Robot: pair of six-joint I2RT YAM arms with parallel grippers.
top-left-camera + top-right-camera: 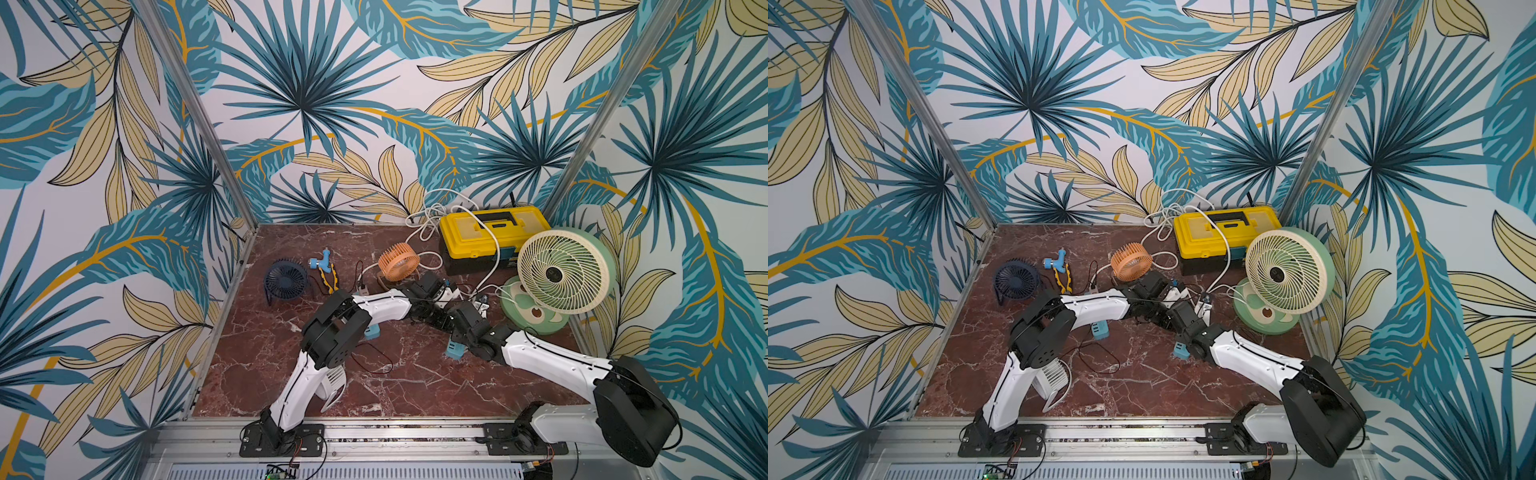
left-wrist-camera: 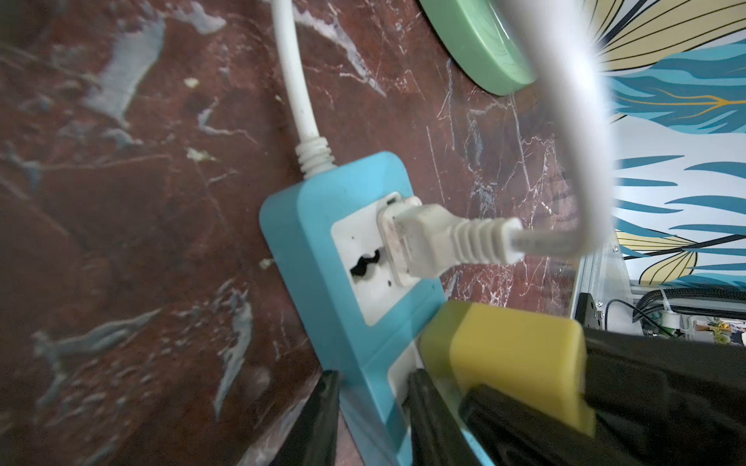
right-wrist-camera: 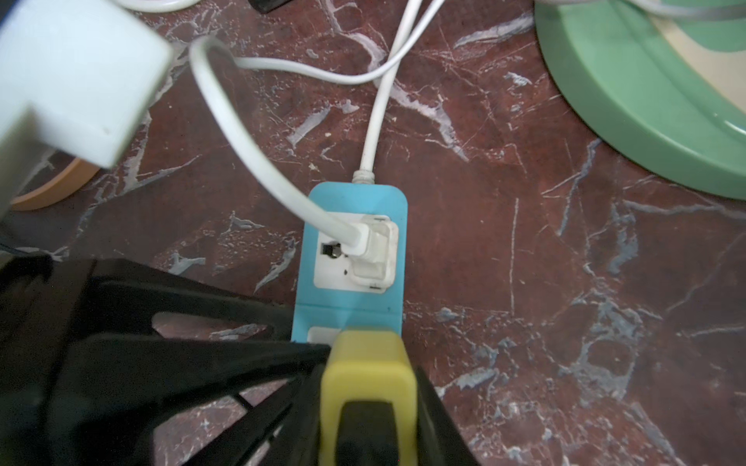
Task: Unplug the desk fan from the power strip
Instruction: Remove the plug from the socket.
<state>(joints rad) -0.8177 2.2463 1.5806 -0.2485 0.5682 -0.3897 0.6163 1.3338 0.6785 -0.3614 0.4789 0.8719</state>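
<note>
The robot's right gripper is closed low over the blue power strip (image 3: 359, 316), around the yellow plug that still sits in its socket, so it needs to pull up next to draw the plug out.
A blue power strip (image 2: 319, 226) (image 3: 355, 197) lies flat on the marble floor with a white plug (image 2: 424, 238) (image 3: 375, 250) seated in its white socket. My left gripper (image 2: 373, 377) is shut on the strip's middle, one black finger on each side. My right gripper (image 3: 369, 371) is shut on a yellow plug that still sits in another socket on the strip's top face, just in front of the white plug. The green and cream desk fan (image 1: 563, 270) (image 1: 1287, 270) stands to the right. In both top views the arms cover most of the strip.
A yellow toolbox (image 1: 494, 237) sits at the back with white cable coiled beside it. An orange fan (image 1: 399, 262), a navy fan (image 1: 286, 279) and yellow pliers (image 1: 330, 282) lie to the left. Parts of two blue power strips show under the arms.
</note>
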